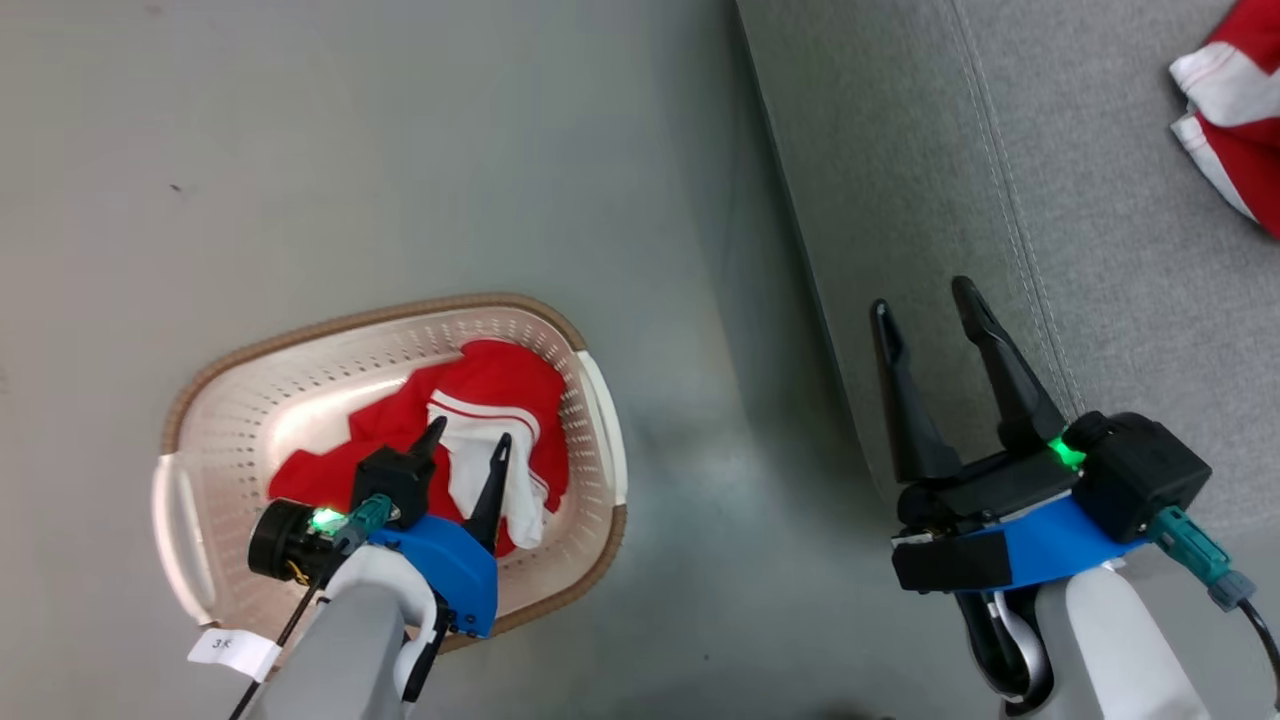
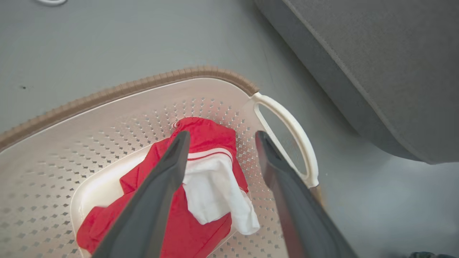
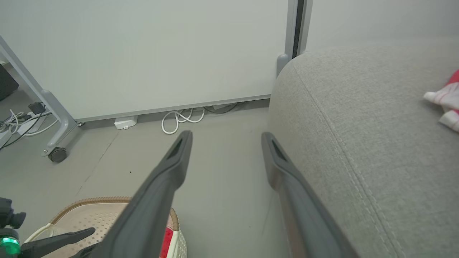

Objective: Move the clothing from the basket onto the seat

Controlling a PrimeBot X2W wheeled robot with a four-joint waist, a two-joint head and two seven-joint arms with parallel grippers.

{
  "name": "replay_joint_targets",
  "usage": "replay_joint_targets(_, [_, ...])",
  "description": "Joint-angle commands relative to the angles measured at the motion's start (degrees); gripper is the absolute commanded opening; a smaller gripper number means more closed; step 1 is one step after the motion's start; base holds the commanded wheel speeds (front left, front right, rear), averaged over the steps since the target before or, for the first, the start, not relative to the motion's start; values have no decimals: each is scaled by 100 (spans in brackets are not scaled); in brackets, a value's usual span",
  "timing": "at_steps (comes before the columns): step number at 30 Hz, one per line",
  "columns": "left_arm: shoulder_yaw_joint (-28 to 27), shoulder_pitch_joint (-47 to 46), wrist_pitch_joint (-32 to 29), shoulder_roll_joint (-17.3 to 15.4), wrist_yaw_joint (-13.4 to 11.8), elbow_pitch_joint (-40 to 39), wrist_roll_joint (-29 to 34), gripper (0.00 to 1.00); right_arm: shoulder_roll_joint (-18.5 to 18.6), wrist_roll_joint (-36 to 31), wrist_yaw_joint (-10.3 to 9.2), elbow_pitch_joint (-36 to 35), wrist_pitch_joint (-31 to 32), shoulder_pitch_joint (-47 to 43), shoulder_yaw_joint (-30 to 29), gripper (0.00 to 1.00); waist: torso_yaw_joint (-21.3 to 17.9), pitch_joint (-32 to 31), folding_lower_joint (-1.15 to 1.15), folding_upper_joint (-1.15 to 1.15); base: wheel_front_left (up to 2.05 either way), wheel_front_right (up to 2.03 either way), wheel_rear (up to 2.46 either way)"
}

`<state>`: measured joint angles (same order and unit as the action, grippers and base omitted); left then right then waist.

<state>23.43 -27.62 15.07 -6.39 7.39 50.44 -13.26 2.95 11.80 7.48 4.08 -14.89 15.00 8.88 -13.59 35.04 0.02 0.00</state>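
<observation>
The robot should expect the basket to be empty when it lifts out the crumpled red and white clothing (image 1: 525, 394), because the basket's bottom (image 1: 314, 420) shows beside the clothing.
A cream basket (image 1: 590, 400) with a brown rim stands on the floor at the lower left, seen too in the left wrist view (image 2: 107, 95). Red and white clothing (image 1: 490, 385) (image 2: 211, 172) lies crumpled in it. My left gripper (image 1: 468, 438) (image 2: 220, 138) hangs open just above that clothing, fingers apart and holding nothing. The grey seat (image 1: 1100, 200) (image 3: 358, 125) fills the right side. Another red and white garment (image 1: 1235, 110) (image 3: 448, 100) lies on it at the far right. My right gripper (image 1: 925, 300) (image 3: 226, 138) stands open over the seat's left edge.
Grey floor (image 1: 350, 150) lies between the basket and the seat. In the right wrist view a white wall panel (image 3: 161, 53), a coiled white cable (image 3: 181, 120) and a wheeled metal leg (image 3: 57, 154) stand beyond the floor.
</observation>
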Motion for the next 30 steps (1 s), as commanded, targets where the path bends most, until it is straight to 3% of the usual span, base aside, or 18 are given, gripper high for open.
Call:
replay_joint_targets(1, [27, -111, 15, -54, 8, 48, 31, 100, -10, 36, 3, -42, -35, 107, 55, 100, -304, 348, -2, 0, 0, 0, 0])
replay_joint_targets(10, [-50, -432, 15, -279, -52, 453, 85, 100, -10, 305, 3, -278, -34, 381, 551, 100, -716, 965, -2, 0, 0, 0, 0])
replay_joint_targets(21, [-39, -863, -34, -384, -140, 1171, 42, 100, -11, 602, 3, -392, -34, 422, 709, 100, -1044, 1426, -2, 0, 0, 0, 0])
replay_joint_targets(30, [-106, -1116, -358, -427, -481, 1636, -41, 100, -11, 768, 3, -487, -35, 404, 781, 100, -1245, 1591, -2, 0, 0, 0, 0])
